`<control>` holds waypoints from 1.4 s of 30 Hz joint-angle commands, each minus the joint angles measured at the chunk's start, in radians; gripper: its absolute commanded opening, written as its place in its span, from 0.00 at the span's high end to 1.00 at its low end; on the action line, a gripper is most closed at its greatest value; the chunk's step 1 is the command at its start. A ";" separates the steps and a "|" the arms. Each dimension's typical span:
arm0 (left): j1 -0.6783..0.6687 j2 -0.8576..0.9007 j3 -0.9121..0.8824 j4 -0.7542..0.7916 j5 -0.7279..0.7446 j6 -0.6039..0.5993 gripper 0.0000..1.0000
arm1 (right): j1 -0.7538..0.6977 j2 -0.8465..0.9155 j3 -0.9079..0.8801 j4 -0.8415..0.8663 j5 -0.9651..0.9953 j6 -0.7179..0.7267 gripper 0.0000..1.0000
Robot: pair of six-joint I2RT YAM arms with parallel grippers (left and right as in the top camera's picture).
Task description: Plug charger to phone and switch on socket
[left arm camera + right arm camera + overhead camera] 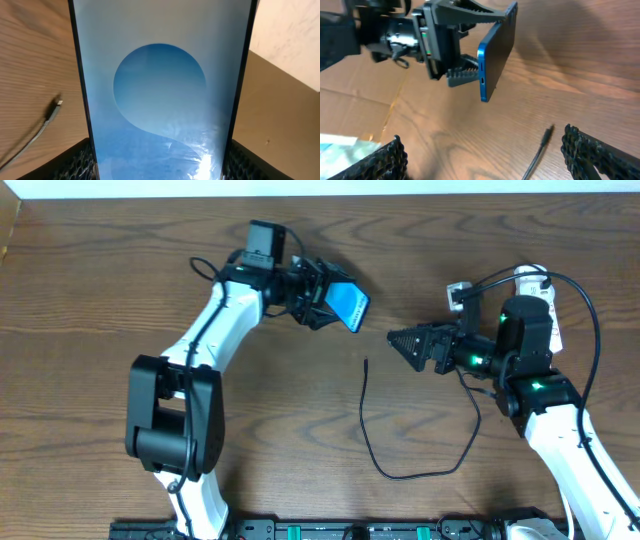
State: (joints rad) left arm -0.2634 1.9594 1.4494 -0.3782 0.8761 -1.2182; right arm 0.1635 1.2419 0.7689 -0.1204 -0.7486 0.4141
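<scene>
I keep moving my right gripper in until it closes on the phone's loose end [357, 316], because the phone's narrow side faces the gripper's open fingers.
My left gripper [322, 292] is shut on the phone [350, 304], a slim blue-screened smartphone held tilted above the table. The phone fills the left wrist view [160, 90] and shows edge-on in the right wrist view [496, 50]. The charger, a thin black cable [372, 430], loops on the table with its connector tip [367, 361] lying free below the phone; the tip also shows in the left wrist view [58, 103] and the right wrist view [547, 133]. My right gripper [405, 340] is open and empty, just right of the tip. The socket [535, 290] lies mostly hidden behind the right arm.
A small white and grey part [458, 293] sits on my right gripper. The wooden table [90, 300] ends at a pale strip along the far edge. A black rail [330, 530] runs along the front edge.
</scene>
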 commanded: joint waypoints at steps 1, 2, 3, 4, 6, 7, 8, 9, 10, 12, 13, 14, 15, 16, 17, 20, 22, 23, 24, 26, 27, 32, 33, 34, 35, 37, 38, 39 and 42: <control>-0.035 -0.039 0.008 0.034 -0.018 -0.052 0.93 | 0.034 0.000 0.013 -0.005 0.103 0.008 0.04; -0.045 -0.039 0.008 0.042 -0.022 -0.059 0.93 | 0.043 0.000 0.013 -0.005 0.125 0.008 0.05; -0.053 -0.039 0.008 0.049 -0.025 -0.061 0.93 | 0.051 0.000 0.013 -0.008 0.152 0.008 0.04; -0.060 -0.039 0.008 0.052 -0.028 -0.064 0.93 | 0.058 0.000 0.013 -0.013 0.177 0.008 0.05; -0.078 -0.039 0.008 0.052 -0.040 -0.072 0.93 | 0.078 0.000 0.013 -0.028 0.249 0.009 0.04; -0.085 -0.039 0.008 0.052 -0.048 -0.076 0.93 | 0.087 0.000 0.013 -0.034 0.277 0.009 0.04; -0.093 -0.039 0.008 0.052 -0.056 -0.078 0.93 | 0.094 0.002 0.013 -0.038 0.301 0.009 0.05; -0.099 -0.039 0.008 0.053 -0.060 -0.078 0.92 | 0.100 0.002 0.013 -0.039 0.317 0.010 0.05; -0.105 -0.039 0.008 0.056 -0.062 -0.078 0.93 | 0.107 0.005 0.013 -0.040 0.339 0.017 0.05; -0.116 -0.039 0.008 0.062 -0.063 -0.079 0.93 | 0.116 0.009 0.013 -0.037 0.369 0.029 0.06; -0.121 -0.039 0.008 0.068 -0.063 -0.082 0.93 | 0.120 0.013 0.013 -0.033 0.383 0.035 0.07; -0.125 -0.039 0.008 0.073 -0.063 -0.084 0.93 | 0.122 0.016 0.013 -0.028 0.385 0.035 0.08; -0.129 -0.039 0.008 0.075 -0.063 -0.087 0.93 | 0.122 0.023 0.013 -0.023 0.385 0.038 0.09; -0.132 -0.040 0.008 0.075 -0.063 -0.090 0.93 | 0.122 0.029 0.013 -0.015 0.387 0.046 0.10; -0.136 -0.041 0.008 0.075 -0.063 -0.093 0.93 | 0.122 0.039 0.013 -0.009 0.397 0.058 0.11; -0.148 -0.044 0.008 0.076 -0.063 -0.097 0.92 | 0.123 0.074 0.013 0.017 0.407 0.071 0.11; -0.157 -0.047 0.008 0.082 -0.063 -0.097 0.93 | 0.125 0.098 0.013 0.034 0.407 0.072 0.11; -0.161 -0.047 0.008 0.082 -0.063 -0.098 0.93 | 0.126 0.109 0.013 0.045 0.406 0.072 0.11; -0.165 -0.047 0.008 0.082 -0.063 -0.104 0.93 | 0.126 0.121 0.013 0.060 0.406 0.072 0.12; -0.174 -0.047 0.008 0.082 -0.069 -0.112 0.93 | 0.126 0.141 0.013 0.089 0.406 0.072 0.12; -0.180 -0.047 0.008 0.082 -0.077 -0.112 0.93 | 0.126 0.148 0.013 0.105 0.406 0.072 0.12; -0.208 -0.047 0.008 0.091 -0.111 -0.128 0.93 | 0.126 0.152 0.013 0.132 0.407 0.072 0.13; -0.214 -0.047 0.008 0.100 -0.111 -0.128 0.93 | 0.126 0.152 0.013 0.132 0.408 0.072 0.14; -0.220 -0.047 0.008 0.109 -0.111 -0.130 0.93 | 0.126 0.152 0.013 0.131 0.415 0.072 0.14; -0.227 -0.047 0.008 0.121 -0.111 -0.130 0.93 | 0.126 0.152 0.013 0.129 0.422 0.072 0.15; -0.236 -0.047 0.008 0.142 -0.112 -0.132 0.93 | 0.126 0.152 0.013 0.129 0.428 0.072 0.17; -0.240 -0.047 0.008 0.146 -0.116 -0.140 0.93 | 0.126 0.152 0.013 0.129 0.429 0.072 0.21; -0.243 -0.047 0.008 0.146 -0.123 -0.146 0.93 | 0.126 0.152 0.013 0.128 0.429 0.072 0.25; -0.248 -0.047 0.008 0.146 -0.134 -0.148 0.93 | 0.126 0.152 0.013 0.128 0.429 0.072 0.39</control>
State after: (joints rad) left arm -0.5091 1.9594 1.4494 -0.2394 0.7517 -1.3521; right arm 0.2813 1.3941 0.7692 0.0090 -0.3351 0.4847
